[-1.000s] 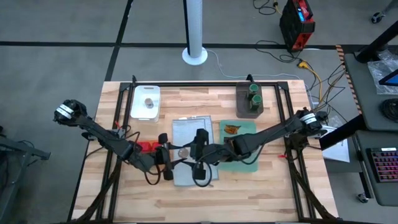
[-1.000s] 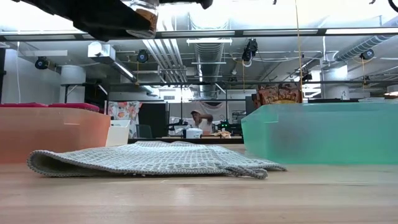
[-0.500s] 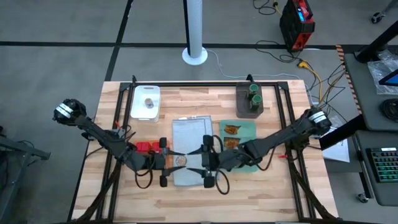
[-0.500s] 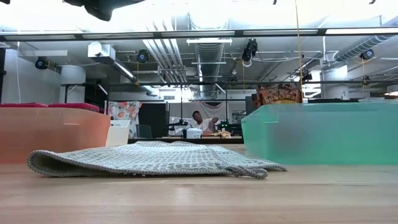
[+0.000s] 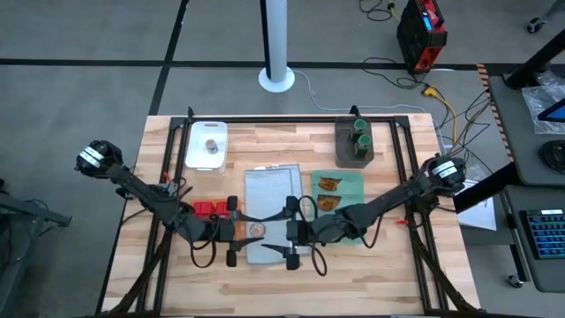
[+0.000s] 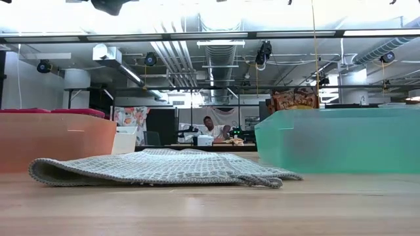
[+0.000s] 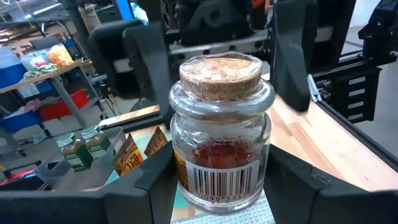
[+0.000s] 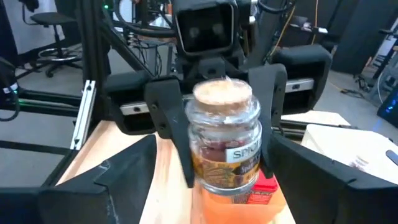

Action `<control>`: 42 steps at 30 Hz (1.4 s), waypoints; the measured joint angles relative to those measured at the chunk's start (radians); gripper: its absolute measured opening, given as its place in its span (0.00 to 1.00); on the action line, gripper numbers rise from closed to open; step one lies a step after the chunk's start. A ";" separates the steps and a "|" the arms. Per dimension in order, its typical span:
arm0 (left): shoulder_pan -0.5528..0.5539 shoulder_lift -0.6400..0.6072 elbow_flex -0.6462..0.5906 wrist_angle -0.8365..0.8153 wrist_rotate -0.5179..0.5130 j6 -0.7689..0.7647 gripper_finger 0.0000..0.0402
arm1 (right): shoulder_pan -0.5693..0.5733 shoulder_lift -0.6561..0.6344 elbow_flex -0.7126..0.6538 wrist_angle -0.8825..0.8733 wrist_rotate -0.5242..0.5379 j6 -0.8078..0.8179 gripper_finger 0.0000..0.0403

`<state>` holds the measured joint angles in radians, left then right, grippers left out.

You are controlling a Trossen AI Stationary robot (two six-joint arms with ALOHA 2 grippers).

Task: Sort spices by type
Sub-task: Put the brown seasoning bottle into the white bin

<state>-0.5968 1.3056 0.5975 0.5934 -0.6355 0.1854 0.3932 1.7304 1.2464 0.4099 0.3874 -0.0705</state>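
Next, I take the jar with my right gripper and tip it so that my left gripper, now level on the jar's lower body (image 7: 222, 177), can hold its cork end (image 7: 221, 71).
A clear glass jar (image 7: 221, 130) with a cork lid, red spice and a barcode label hangs upright over the grey cloth (image 5: 272, 190) in the table's middle, with my left gripper (image 5: 250, 230) shut on it. My right gripper (image 5: 284, 234) faces it from the right, level and open. Its fingers (image 7: 289, 56) stand on either side of the jar's top without touching. Another jar (image 5: 212, 146) stands in the white bin. Two green-topped jars (image 5: 361, 140) stand in the dark bin. Two orange-brown packets (image 5: 328, 185) lie in the green bin. A red box (image 5: 205, 209) shows beside the left arm. My left gripper pinches the jar's lower body (image 7: 184, 180) between its two fingers, one on each side. The fingers (image 8: 171, 118) come in level from the table's left. The jar stands upright, cork up, lifted clear above the grey cloth.
In the low view the orange bin (image 6: 56, 141), the folded grey cloth (image 6: 157, 167) and the green bin (image 6: 341, 141) lie on the wooden tabletop. A black frame (image 5: 291, 119) runs round the table. Bare wood lies along the near edge.
My right gripper has tipped from slanting downward to level and drawn up to the jar from the right, its fingers now flanking the cork. The jar, held by my left gripper, has risen out of the low view's top edge and shifted a little toward the near edge.
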 joint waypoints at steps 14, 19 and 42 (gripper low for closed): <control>0.006 0.001 0.013 -0.004 -0.008 0.016 0.45 | -0.041 0.072 0.056 0.053 -0.053 -0.022 0.79; 0.006 0.002 0.013 -0.018 -0.005 0.017 0.45 | -0.044 0.086 0.071 0.052 -0.054 -0.046 0.72; 0.008 0.001 0.012 -0.084 -0.043 0.007 0.51 | -0.044 0.080 0.071 -0.009 -0.026 -0.079 0.45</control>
<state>-0.5892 1.3062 0.6090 0.5098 -0.6785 0.1923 0.3489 1.8100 1.3175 0.4009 0.3614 -0.1491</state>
